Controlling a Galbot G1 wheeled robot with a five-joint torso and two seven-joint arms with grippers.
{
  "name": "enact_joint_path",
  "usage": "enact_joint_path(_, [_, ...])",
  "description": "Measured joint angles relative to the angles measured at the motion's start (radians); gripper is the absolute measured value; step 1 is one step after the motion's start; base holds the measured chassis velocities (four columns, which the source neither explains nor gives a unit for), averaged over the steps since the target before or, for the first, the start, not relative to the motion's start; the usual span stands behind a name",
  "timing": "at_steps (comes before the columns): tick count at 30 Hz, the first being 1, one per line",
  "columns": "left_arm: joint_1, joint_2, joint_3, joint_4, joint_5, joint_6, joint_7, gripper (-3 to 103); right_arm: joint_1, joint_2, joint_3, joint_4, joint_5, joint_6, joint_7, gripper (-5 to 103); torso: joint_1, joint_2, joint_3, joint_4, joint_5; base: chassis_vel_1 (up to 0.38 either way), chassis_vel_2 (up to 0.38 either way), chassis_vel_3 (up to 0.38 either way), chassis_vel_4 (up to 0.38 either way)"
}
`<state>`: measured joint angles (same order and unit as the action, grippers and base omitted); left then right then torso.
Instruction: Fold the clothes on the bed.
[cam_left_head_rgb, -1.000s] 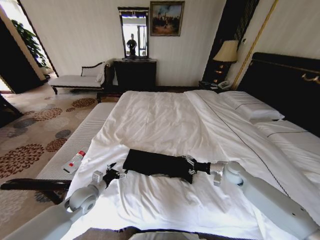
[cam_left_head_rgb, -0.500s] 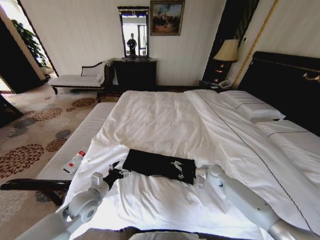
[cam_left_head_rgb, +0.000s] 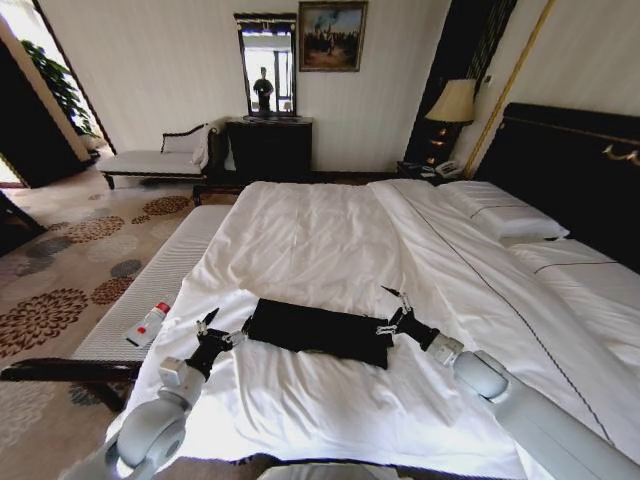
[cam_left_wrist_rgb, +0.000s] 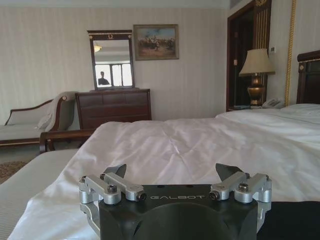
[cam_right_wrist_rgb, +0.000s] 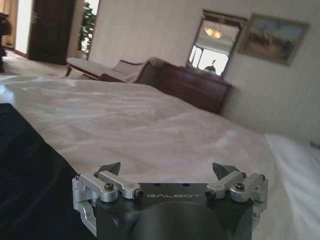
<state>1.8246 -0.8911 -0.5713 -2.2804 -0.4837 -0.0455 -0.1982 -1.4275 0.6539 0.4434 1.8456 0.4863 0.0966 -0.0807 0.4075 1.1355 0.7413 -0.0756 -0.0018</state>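
The T-shirt's other end is lying loose next to my open left gripper, so the T-shirt will slide along the bed when my right gripper pulls on it.
The clothes, a black T-shirt, lie folded into a long narrow band across the near part of the bed. My left gripper is open just off the band's left end, not touching it. My right gripper is open too, raised a little above the band's right end. In the left wrist view the left gripper has nothing between its spread fingers, and a strip of black cloth lies beside it. The right wrist view shows the empty right gripper with black cloth to one side.
A white padded bench runs along the bed's left side, with a small white bottle on it. Pillows and the dark headboard are at the right. A dresser, chaise and lamp stand far back.
My right gripper has risen off the shirt's right end and stayed open. My left gripper has risen and stayed open. The shirt has not moved.
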Motion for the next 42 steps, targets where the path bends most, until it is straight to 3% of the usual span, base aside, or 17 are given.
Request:
enact_joint_path(3, [0.099, -0.076, -0.083, -0.045, 0.029, -0.038, 0.048, 100, -0.059, 0.061, 0.084, 0.004, 0.386, -0.187, -0.001, 100, 0.0, 0.0, 0.0, 0.0007, 0.0009, 0.0, 0.0, 0.0, 0.0])
enact_joint_path(4, [0.099, -0.076, -0.083, -0.045, 0.029, -0.038, 0.048, 100, -0.059, 0.061, 0.084, 0.004, 0.386, -0.187, -0.001, 100, 0.0, 0.0, 0.0, 0.0007, 0.0009, 0.0, 0.0, 0.0, 0.0])
enact_joint_path(5, [0.104, -0.081, -0.088, -0.048, 0.03, -0.04, 0.053, 100, -0.071, 0.082, 0.101, 0.003, 0.489, -0.225, 0.003, 100, 0.0, 0.0, 0.0, 0.0003, 0.0006, 0.0, 0.0, 0.0, 0.0])
enact_joint_path(6, [0.104, -0.081, -0.088, -0.048, 0.03, -0.04, 0.053, 100, -0.071, 0.082, 0.101, 0.003, 0.489, -0.225, 0.003, 100, 0.0, 0.0, 0.0, 0.0003, 0.0006, 0.0, 0.0, 0.0, 0.0])
enact_joint_path(7, [0.106, -0.083, -0.091, -0.05, 0.03, -0.041, 0.056, 100, -0.084, 0.108, 0.115, 0.0, 0.608, -0.266, 0.01, 100, 0.0, 0.0, 0.0, -0.0009, 0.0002, 0.0, 0.0, 0.0, 0.0])
enact_joint_path(9, [0.106, -0.083, -0.091, -0.05, 0.03, -0.041, 0.056, 100, -0.091, 0.138, 0.119, -0.009, 0.711, -0.3, 0.018, 100, 0.0, 0.0, 0.0, -0.0003, 0.0001, 0.0, 0.0, 0.0, 0.0])
enact_joint_path(14, [0.102, -0.081, -0.087, -0.05, 0.028, -0.041, 0.056, 100, -0.084, 0.193, 0.115, -0.024, 0.86, -0.377, 0.025, 100, 0.0, 0.0, 0.0, -0.0003, -0.0001, 0.0, 0.0, 0.0, 0.0])
enact_joint_path(27, [0.097, -0.078, -0.082, -0.047, 0.024, -0.038, 0.055, 100, 0.048, 0.268, -0.013, -0.256, 0.868, -0.393, -0.005, 100, 0.0, 0.0, 0.0, -0.0002, -0.0004, 0.0, 0.0, 0.0, 0.0])
enact_joint_path(42, [0.095, -0.076, -0.081, -0.046, 0.023, -0.036, 0.054, 100, 0.167, 0.299, -0.153, -0.277, 0.887, -0.395, 0.006, 103, 0.0, 0.0, 0.0, -0.0001, -0.0002, 0.0, 0.0, 0.0, 0.0])
